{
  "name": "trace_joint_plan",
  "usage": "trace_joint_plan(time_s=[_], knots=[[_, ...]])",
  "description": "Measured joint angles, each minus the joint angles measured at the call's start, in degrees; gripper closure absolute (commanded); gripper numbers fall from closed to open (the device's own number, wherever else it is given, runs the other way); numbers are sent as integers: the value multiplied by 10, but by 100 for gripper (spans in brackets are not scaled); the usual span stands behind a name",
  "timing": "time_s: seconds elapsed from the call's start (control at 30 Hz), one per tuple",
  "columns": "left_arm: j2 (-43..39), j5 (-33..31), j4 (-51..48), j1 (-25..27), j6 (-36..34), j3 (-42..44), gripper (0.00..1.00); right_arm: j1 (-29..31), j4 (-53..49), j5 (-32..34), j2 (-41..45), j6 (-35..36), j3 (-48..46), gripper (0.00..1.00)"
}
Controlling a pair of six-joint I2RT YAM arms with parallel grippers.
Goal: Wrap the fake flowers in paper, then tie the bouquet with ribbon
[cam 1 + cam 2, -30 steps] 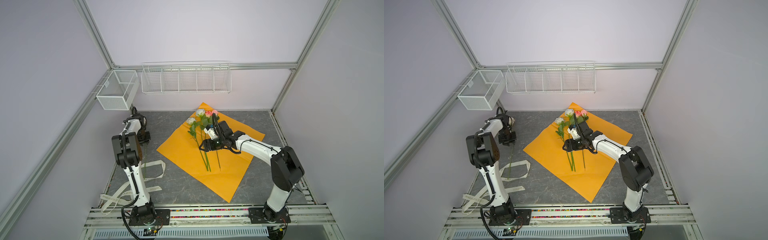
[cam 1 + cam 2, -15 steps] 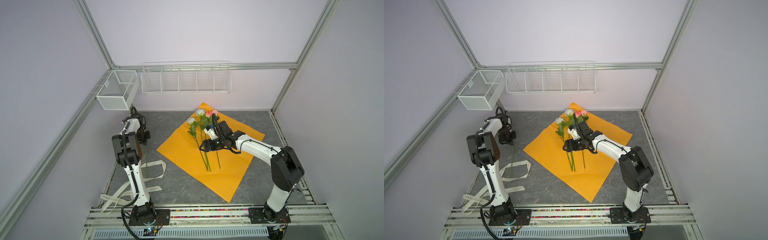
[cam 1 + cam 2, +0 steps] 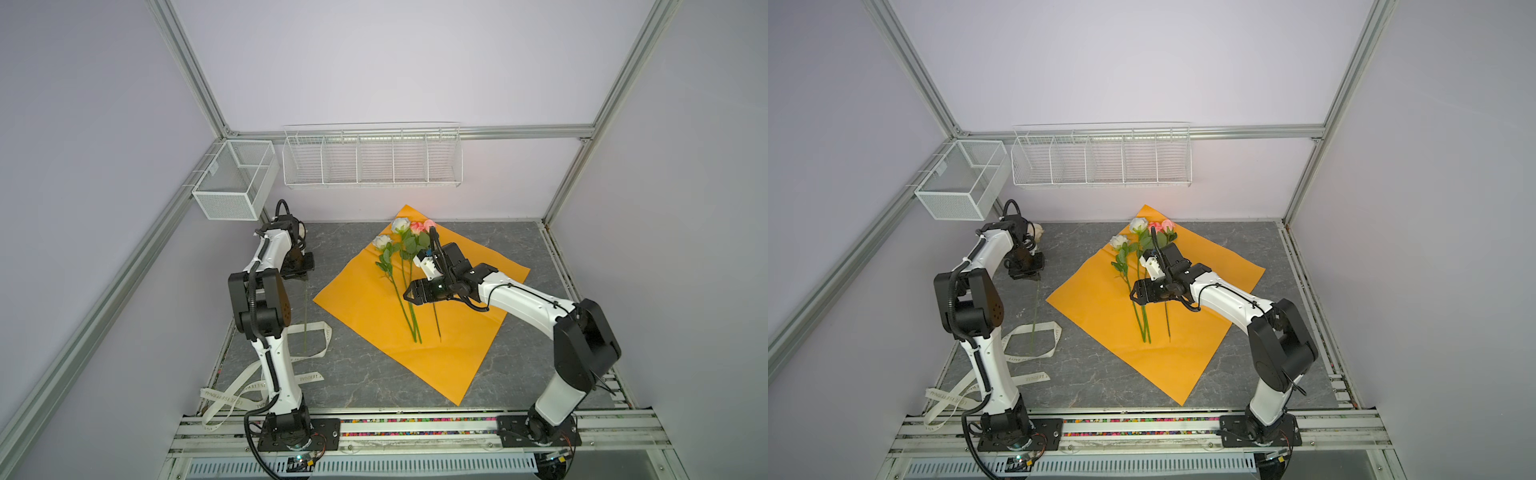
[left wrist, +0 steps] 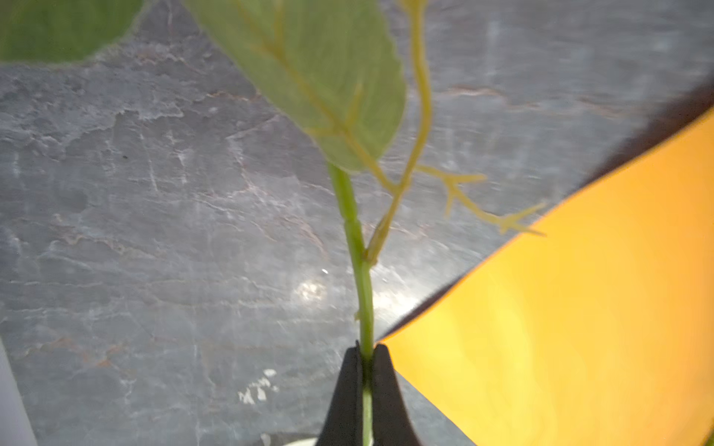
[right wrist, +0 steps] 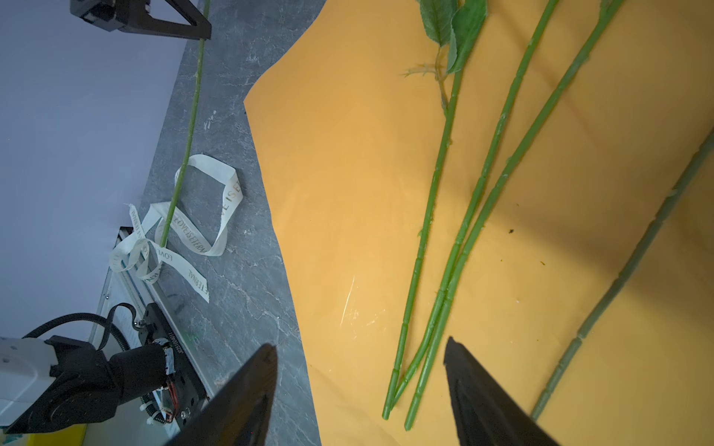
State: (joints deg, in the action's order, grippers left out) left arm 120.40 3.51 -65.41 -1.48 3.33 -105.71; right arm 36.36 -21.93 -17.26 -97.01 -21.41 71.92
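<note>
With the held rose's head (image 3: 1037,232) at the back like the other roses, my left gripper carries on over the orange paper and releases it (image 3: 1157,326) beside their stems.
Several roses of the bouquet of fake flowers (image 3: 409,245) (image 3: 1142,241) lie on a sheet of orange paper (image 3: 365,307) (image 3: 1100,307), with their long stems (image 5: 463,216) side by side. My right gripper (image 3: 409,296) (image 3: 1133,296) (image 5: 360,343) hovers open over the stems' lower part and holds nothing. One more rose is held up off the floor at the left, its cream head (image 3: 1038,230) beside my left arm. My left gripper (image 3: 297,270) (image 3: 1025,270) (image 4: 365,355) is shut on its thin green stem (image 4: 357,247) (image 5: 193,96), just below a leaf (image 4: 320,69).
A cream ribbon (image 3: 316,332) (image 3: 1054,336) (image 5: 228,200) with printed lettering loops on the grey floor at the front left, under the held stem's end. A wire rack (image 3: 372,160) hangs on the back wall and a mesh basket (image 3: 232,183) on the left wall.
The left gripper's jaws have closed on the stem of the rose at the left. The right arm has moved a little to the right.
</note>
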Motion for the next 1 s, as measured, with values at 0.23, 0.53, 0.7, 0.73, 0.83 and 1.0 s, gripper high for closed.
trace_joint_plan(time_s=[0.23, 0.53, 0.7, 0.73, 0.83, 1.0], knots=[[-67, 55, 11, 88, 51, 20, 100, -66, -1, 47, 92, -41, -80, 27], [-16, 147, 99, 268, 143, 6, 100, -136, -47, 83, 163, -42, -130, 27], [78, 158, 131, 320, 192, -104, 100, -141, -61, 85, 189, -38, -144, 27], [95, 159, 134, 325, 201, -125, 100, -141, -62, 85, 190, -38, -145, 27], [147, 158, 138, 333, 228, -193, 100, -142, -65, 85, 190, -37, -151, 27], [206, 160, 156, 337, 268, -248, 100, -143, -71, 85, 190, -32, -155, 27]])
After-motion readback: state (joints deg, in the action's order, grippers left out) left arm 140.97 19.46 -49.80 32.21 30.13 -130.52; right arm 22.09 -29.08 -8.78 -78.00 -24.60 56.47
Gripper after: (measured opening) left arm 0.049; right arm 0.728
